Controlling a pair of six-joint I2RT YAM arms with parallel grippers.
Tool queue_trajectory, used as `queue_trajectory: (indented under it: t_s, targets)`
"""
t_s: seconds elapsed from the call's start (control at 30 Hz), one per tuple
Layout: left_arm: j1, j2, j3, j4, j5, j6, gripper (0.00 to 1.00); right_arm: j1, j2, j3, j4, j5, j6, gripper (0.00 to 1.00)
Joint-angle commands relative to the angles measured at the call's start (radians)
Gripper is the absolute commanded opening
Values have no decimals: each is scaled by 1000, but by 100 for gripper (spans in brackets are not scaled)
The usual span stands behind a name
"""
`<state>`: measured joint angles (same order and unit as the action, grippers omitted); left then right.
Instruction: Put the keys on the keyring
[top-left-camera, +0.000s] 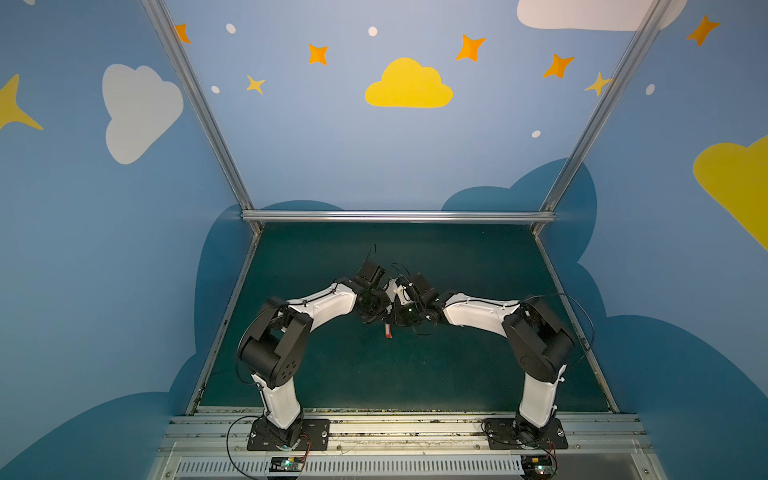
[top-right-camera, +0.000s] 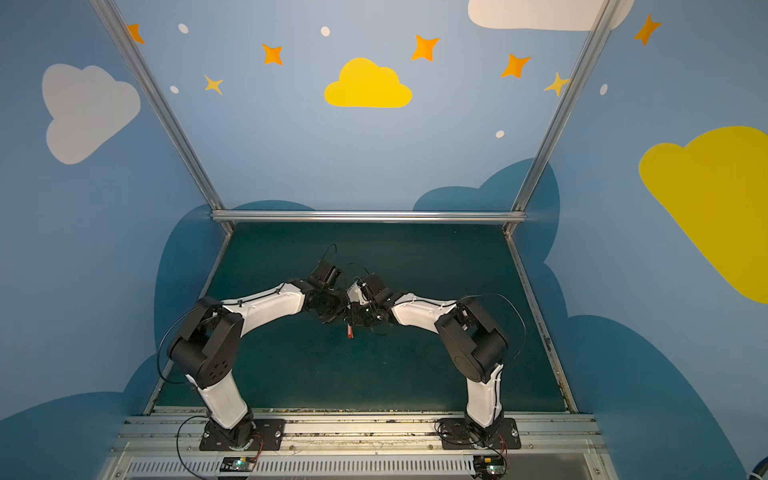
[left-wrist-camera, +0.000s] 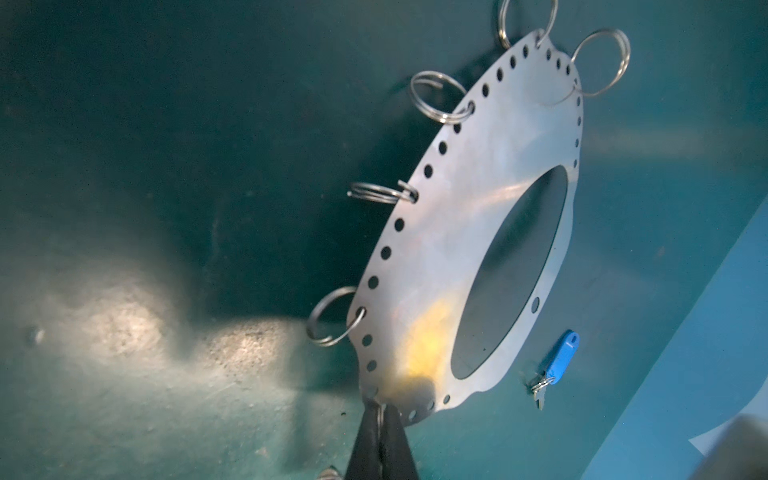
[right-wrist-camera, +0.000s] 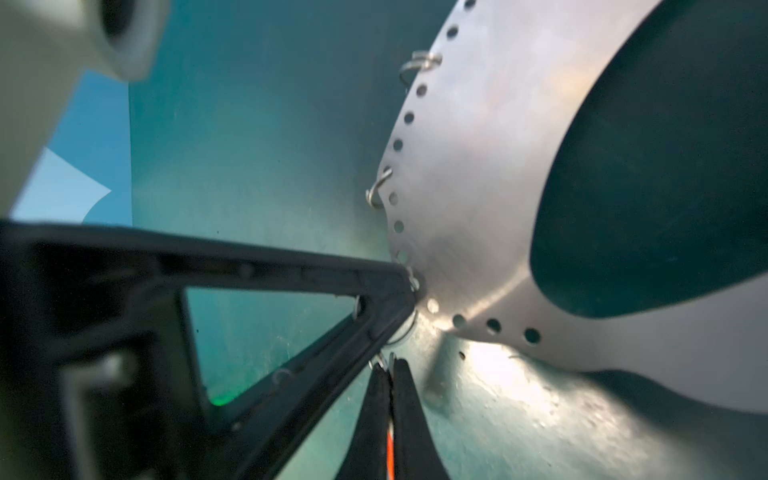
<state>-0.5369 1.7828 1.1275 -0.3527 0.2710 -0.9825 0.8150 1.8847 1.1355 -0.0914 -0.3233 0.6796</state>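
My right gripper should move back and line the key up with the wire ring (right-wrist-camera: 407, 329), because the key's metal end (right-wrist-camera: 378, 360) is under my left gripper's finger.
The keyring (left-wrist-camera: 469, 232) is a flat grey oval plate with a big hole, edge holes and several wire rings (left-wrist-camera: 436, 97), held tilted above the mat. My left gripper (left-wrist-camera: 380, 405) is shut on its rim. In the right wrist view the keyring (right-wrist-camera: 478, 187) fills the far side. There my right gripper (right-wrist-camera: 388, 363) is shut on the key with the red-orange tag (right-wrist-camera: 390, 453), its metal end just short of the plate's rim. That tag (top-left-camera: 388, 331) hangs below the meeting grippers in both top views. The blue-tagged key (left-wrist-camera: 557, 365) lies on the mat beyond the plate.
The dark green mat (top-left-camera: 374, 374) is bounded by an aluminium rail (top-left-camera: 395, 216) at the back and blue painted walls at the sides. Both arms lean inward and meet over the mat's middle. The left gripper's black finger frame (right-wrist-camera: 291, 282) crosses the right wrist view.
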Motion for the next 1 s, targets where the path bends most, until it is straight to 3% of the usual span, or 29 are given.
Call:
queue_trajectory:
  t_s: [0.0, 0.1, 0.13, 0.2, 0.43, 0.53, 0.63, 0.97]
  targets:
    - [-8, -34, 23, 37, 43, 19, 4, 9, -14, -26, 39, -61, -16, 0]
    - [-8, -37, 33, 18, 39, 37, 16, 3, -22, -50, 88, -102, -9, 0]
    - [-8, -41, 36, 12, 40, 48, 16, 1, -27, -61, 107, -110, -6, 0]
    - [-6, -46, 39, 3, 38, 56, 4, -4, -35, -78, 130, -117, 2, 0]
    - [3, -47, 32, -16, 28, 68, 4, -36, -122, -133, 75, -7, 1, 0]
    - [5, -44, 32, -35, 26, 74, 25, -61, -163, -171, 56, 20, 9, 0]
    - [-2, -34, 36, -59, 14, 83, 35, -73, -201, -200, 24, 62, 10, 0]
    - [-42, 57, 119, -150, -26, 170, 39, -90, -207, -230, 28, 72, 33, 0]
